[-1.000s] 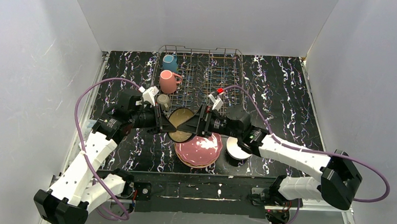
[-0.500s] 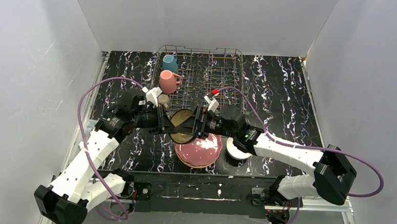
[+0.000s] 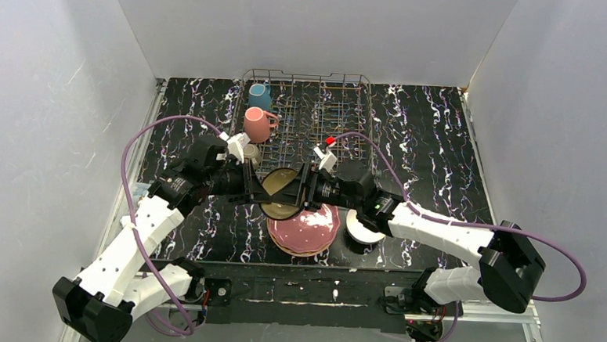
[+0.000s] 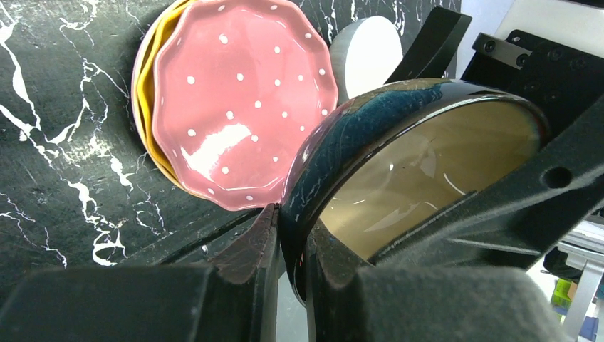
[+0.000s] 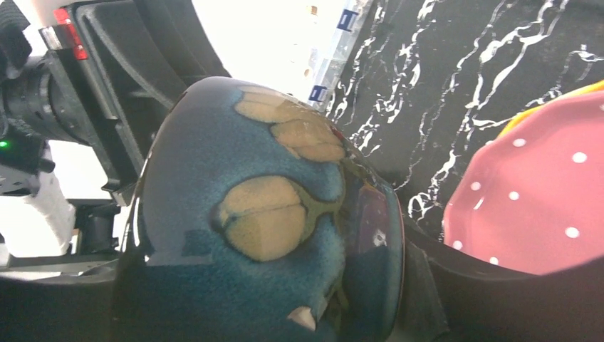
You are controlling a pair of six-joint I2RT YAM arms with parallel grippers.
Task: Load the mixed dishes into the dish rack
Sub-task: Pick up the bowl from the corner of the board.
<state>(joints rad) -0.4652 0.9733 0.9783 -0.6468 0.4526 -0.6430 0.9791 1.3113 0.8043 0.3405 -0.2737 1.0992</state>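
The dark-blue bowl is held by both grippers, so next my left gripper opens and moves clear of the bowl's rim (image 4: 293,219) before my right gripper takes the bowl to the rack's middle (image 3: 313,129).
A dark-blue bowl (image 3: 280,192) with a tan inside hangs tilted above the table, just in front of the dish rack (image 3: 327,113). My left gripper (image 3: 259,189) is shut on its rim (image 4: 290,235); the rim sits between the two pads. My right gripper (image 3: 300,190) holds the same bowl (image 5: 263,214) from the other side, with one finger across the bowl's mouth and the other hidden behind its base. A pink dotted plate (image 3: 305,226) lies on an orange plate (image 4: 146,107) under the bowl. A white bowl (image 3: 360,227) sits to the right of them.
A pink mug (image 3: 256,124) and a teal mug (image 3: 259,97) stand in the rack's left side. An olive-grey mug (image 3: 250,154) sits at the rack's near-left corner, close to my left wrist. Grey walls enclose the marbled black table (image 3: 427,138).
My left gripper and the bowl have drifted a little to the right, and my right gripper a little to the left. The right gripper has closed a little, and the two arms stand nearer each other.
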